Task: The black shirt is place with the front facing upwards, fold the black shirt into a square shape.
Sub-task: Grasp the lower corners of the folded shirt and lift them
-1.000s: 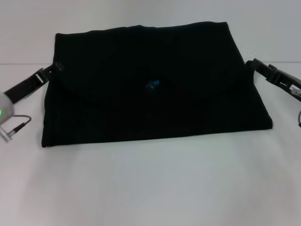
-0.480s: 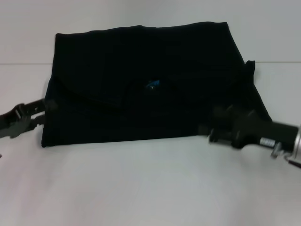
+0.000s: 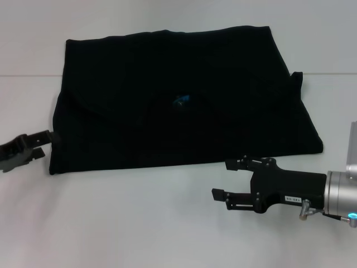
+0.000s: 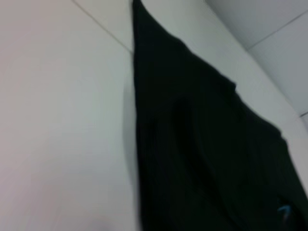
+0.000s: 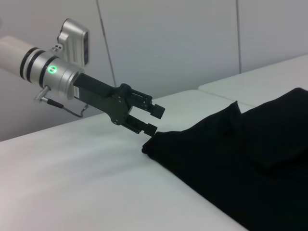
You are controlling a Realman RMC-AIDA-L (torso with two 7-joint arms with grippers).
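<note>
The black shirt's far edge (image 3: 167,33) is far back, so my left gripper should grab the shirt's near corner (image 3: 56,167) and pull the shirt closer together with my right gripper opposite.
The black shirt (image 3: 167,95) lies folded flat across the far half of the white table, its small blue neck label (image 3: 180,101) showing near the middle. The left wrist view shows the same shirt (image 4: 202,159) and label (image 4: 284,211). My left gripper (image 3: 43,143) is open beside the shirt's near left corner, holding nothing. It shows in the right wrist view as the left gripper (image 5: 154,119), just off the corner of the shirt (image 5: 240,159). My right gripper (image 3: 225,180) is open and empty over bare table, just in front of the shirt's near edge.
The white table (image 3: 122,223) stretches bare in front of the shirt. A small flap of cloth (image 3: 297,76) sticks out at the shirt's right edge. A seam in the table (image 3: 22,75) runs under the shirt.
My right arm swung from the shirt's right side to the table in front of its near edge. My left gripper slid down the left side to the near left corner.
</note>
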